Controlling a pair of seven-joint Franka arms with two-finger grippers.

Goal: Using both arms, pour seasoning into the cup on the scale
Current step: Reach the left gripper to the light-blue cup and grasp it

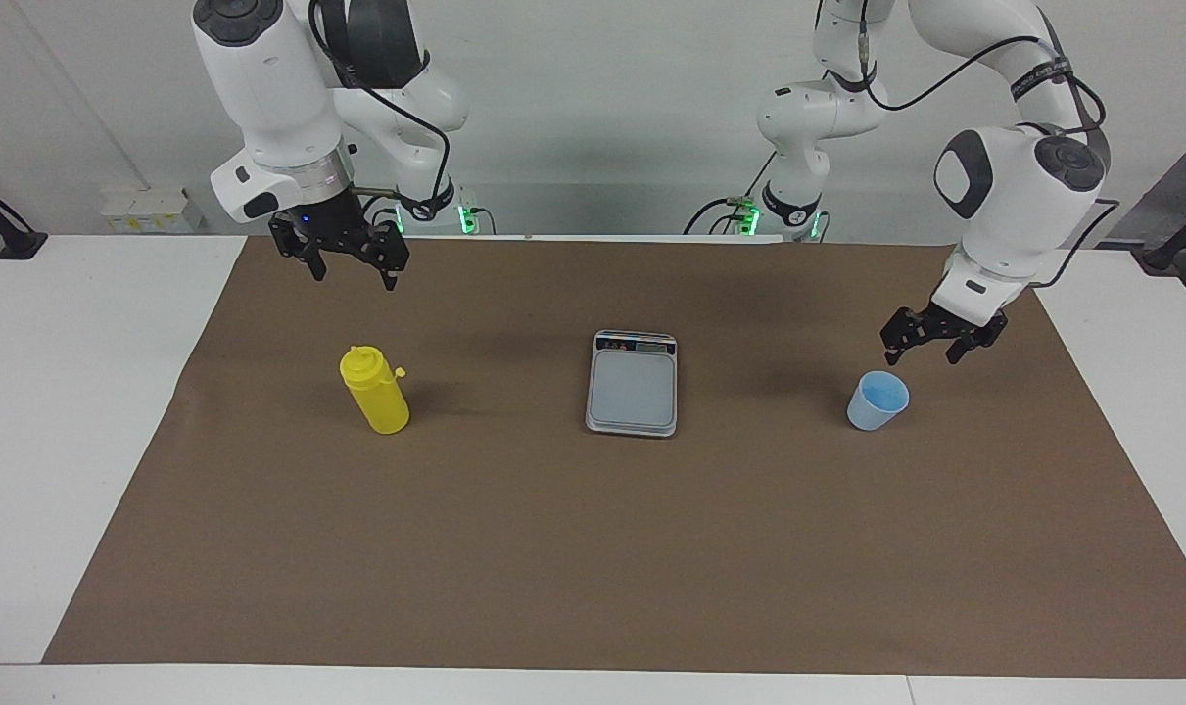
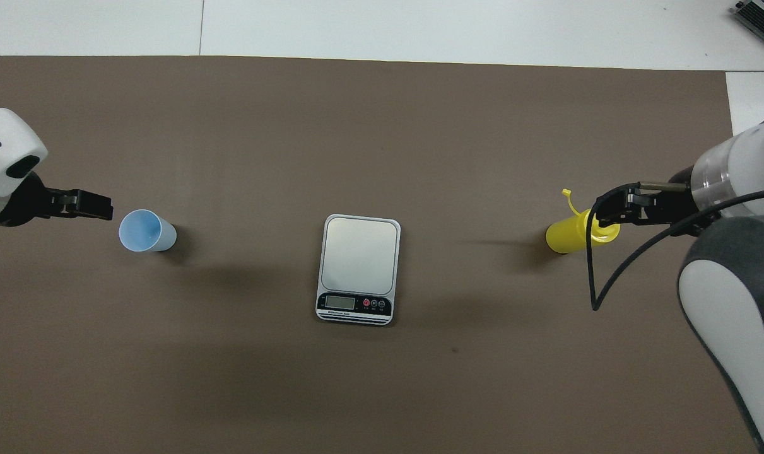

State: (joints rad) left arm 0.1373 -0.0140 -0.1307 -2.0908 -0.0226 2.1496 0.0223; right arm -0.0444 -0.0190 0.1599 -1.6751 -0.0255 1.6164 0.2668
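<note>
I expect the thin yellow strap point(image 2: 570, 201) to stay sticking out when I lift and tip the yellow seasoning bottle point(image 2: 566, 237), because the strap juts out from the lid.
The yellow seasoning bottle point(image 1: 375, 392) point(image 2: 571, 234) stands upright on the brown mat toward the right arm's end. The silver scale point(image 1: 633, 384) point(image 2: 359, 265) lies mid-table with nothing on it. Toward the left arm's end, the light blue cup point(image 1: 878, 399) point(image 2: 143, 231) stands upright on the mat, off the scale. My left gripper point(image 1: 924, 351) point(image 2: 98, 206) hangs open low over the mat right beside the cup, apart from it. My right gripper point(image 1: 353, 276) point(image 2: 609, 214) is open and high above the bottle, overlapping its lid only in the overhead view.
A brown mat point(image 1: 593, 548) covers most of the white table point(image 1: 64, 392). A black cable point(image 2: 593, 277) loops down from the right arm's wrist near the bottle. A grey device point(image 2: 763, 16) sits at the table corner farthest from the robots.
</note>
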